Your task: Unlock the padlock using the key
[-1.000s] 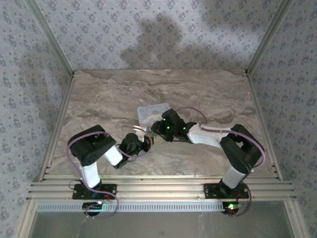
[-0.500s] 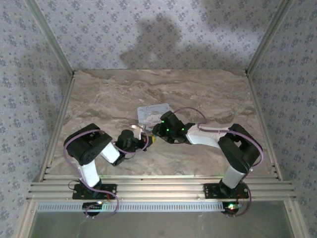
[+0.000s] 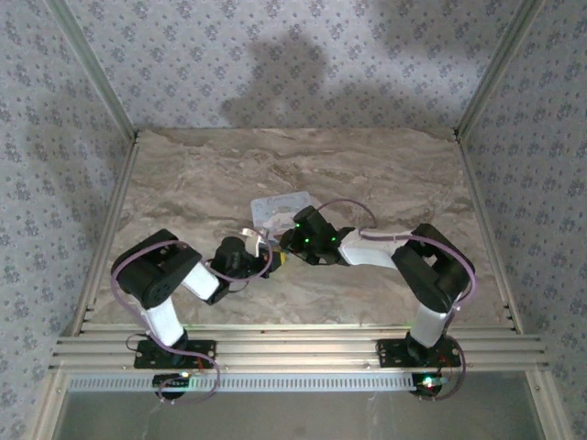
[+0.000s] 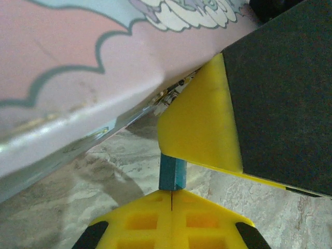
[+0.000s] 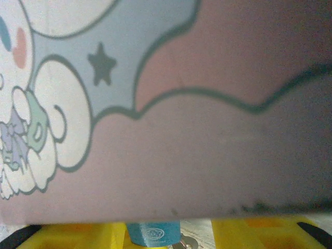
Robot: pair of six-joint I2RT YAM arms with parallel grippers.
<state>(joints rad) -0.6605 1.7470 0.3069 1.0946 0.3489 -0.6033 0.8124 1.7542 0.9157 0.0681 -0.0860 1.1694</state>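
The robot's left gripper has hold of the key from the padlock's narrow edge [image 4: 172,172]; next it should let go, then close on the key again, still facing the padlock's narrow edge.
A small blue padlock [image 4: 172,174] stands right at the tips of my left gripper [image 4: 171,193]. That gripper's yellow fingers are pressed together, leaving a thin dark slit, and the key is hidden inside them. The padlock's upper end runs behind a yellow finger [image 4: 199,135] of my right gripper. In the right wrist view the padlock [image 5: 153,233] shows its logo face low between my right gripper's [image 5: 168,236] yellow fingers, with a bit of metal ring [image 5: 182,244] beside it. From above, the left gripper [image 3: 269,263] and right gripper [image 3: 286,249] meet tip to tip at the table's middle.
A pink and blue cartoon-printed box [image 3: 280,209] lies just behind the two grippers. It looms close in the left wrist view [image 4: 78,78] and the right wrist view [image 5: 207,155]. Patterned walls enclose the marble table [image 3: 183,183] on three sides.
The left arm's wrist has swung up and left, while its fingertips stay at the padlock. The right arm's elbow has drawn in to the left. The right jaws have narrowed slightly.
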